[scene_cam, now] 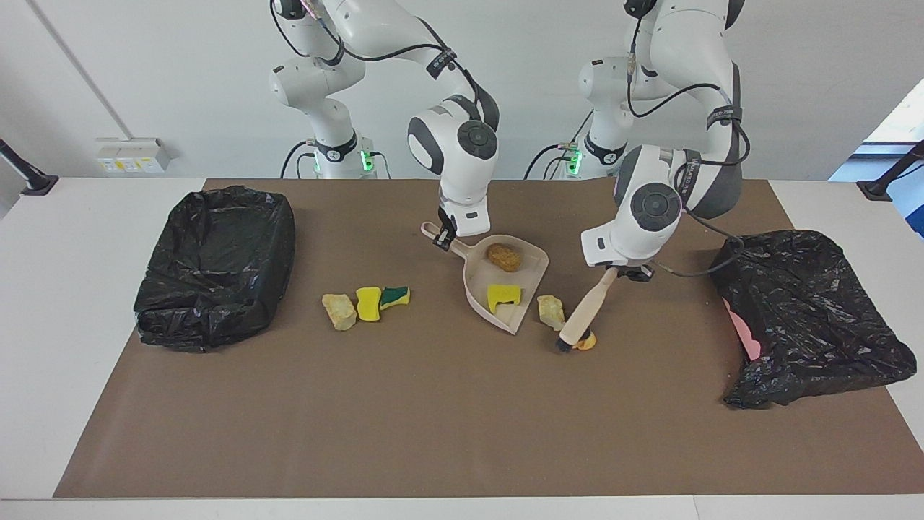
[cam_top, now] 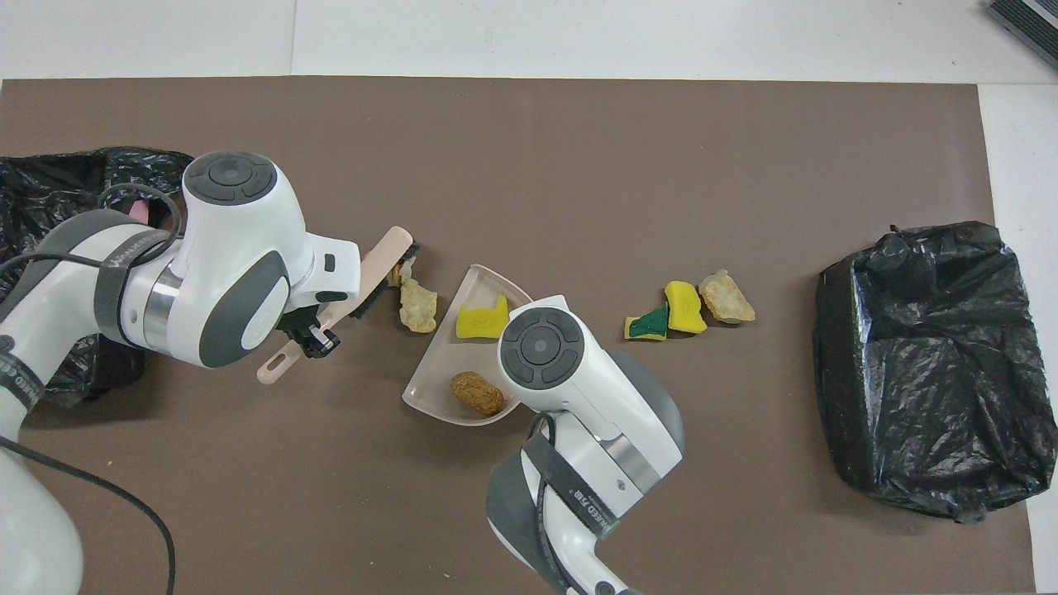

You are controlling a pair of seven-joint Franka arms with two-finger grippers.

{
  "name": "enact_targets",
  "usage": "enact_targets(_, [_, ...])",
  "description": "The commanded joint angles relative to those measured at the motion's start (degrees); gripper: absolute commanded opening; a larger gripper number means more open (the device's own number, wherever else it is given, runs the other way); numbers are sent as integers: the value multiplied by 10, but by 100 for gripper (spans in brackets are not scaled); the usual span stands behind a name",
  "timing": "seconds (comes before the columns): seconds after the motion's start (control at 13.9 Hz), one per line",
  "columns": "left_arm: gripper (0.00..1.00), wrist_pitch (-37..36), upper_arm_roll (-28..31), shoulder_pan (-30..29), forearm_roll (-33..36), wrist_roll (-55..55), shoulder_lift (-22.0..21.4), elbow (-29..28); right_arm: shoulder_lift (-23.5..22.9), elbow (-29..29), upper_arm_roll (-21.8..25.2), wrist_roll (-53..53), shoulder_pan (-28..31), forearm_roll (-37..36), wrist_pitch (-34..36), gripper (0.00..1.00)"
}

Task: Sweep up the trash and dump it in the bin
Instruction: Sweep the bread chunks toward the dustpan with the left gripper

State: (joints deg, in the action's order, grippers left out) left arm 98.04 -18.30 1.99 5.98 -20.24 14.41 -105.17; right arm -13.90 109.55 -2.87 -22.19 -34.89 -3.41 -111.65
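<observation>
The robot's left gripper should swing the brush back toward the dustpan [cam_top: 459, 359] and sweep in the orange lump and beige chunk [cam_top: 417, 306], since both lie just outside the dustpan's opening.
A beige dustpan [scene_cam: 479, 279] [cam_top: 436, 373] lies mid-table and holds two pieces of trash, a brown bread-like lump [scene_cam: 503, 257] [cam_top: 477, 392] and a yellow sponge piece [scene_cam: 503, 296] [cam_top: 482, 321]. My right gripper [scene_cam: 442, 240] is shut on its handle; in the overhead view the arm's wrist hides it. My left gripper [scene_cam: 628, 273] [cam_top: 310, 339] is shut on the brush [scene_cam: 586, 309] [cam_top: 376, 273], which slants down to the table. Its bristles touch an orange lump [scene_cam: 587, 342] [cam_top: 402, 269]. A beige chunk [scene_cam: 551, 312] [cam_top: 417, 304] lies at the pan's mouth.
Three scraps lie between dustpan and bin: a beige chunk [scene_cam: 338, 311] [cam_top: 725, 296], a yellow sponge [scene_cam: 369, 303] [cam_top: 684, 306] and a green-yellow sponge [scene_cam: 395, 296] [cam_top: 647, 325]. The black-lined bin [scene_cam: 216, 263] [cam_top: 926, 364] stands at the right arm's end. A loose black bag [scene_cam: 816, 318] [cam_top: 50, 182] lies at the left arm's end.
</observation>
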Motion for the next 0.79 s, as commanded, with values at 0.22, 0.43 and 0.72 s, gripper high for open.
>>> enact_targets(0.22, [0, -61, 10, -6, -38, 3, -48, 15, 7, 8, -3, 15, 0, -6, 2, 0])
enact_targets(0.43, [0, 39, 16, -29, -33, 12, -48, -13, 7, 8, -3, 14, 0, -6, -1, 0])
enact_targets(0.72, [0, 61, 16, -56, -13, 8, -37, -49, 7, 8, -3, 15, 0, -6, -1, 0])
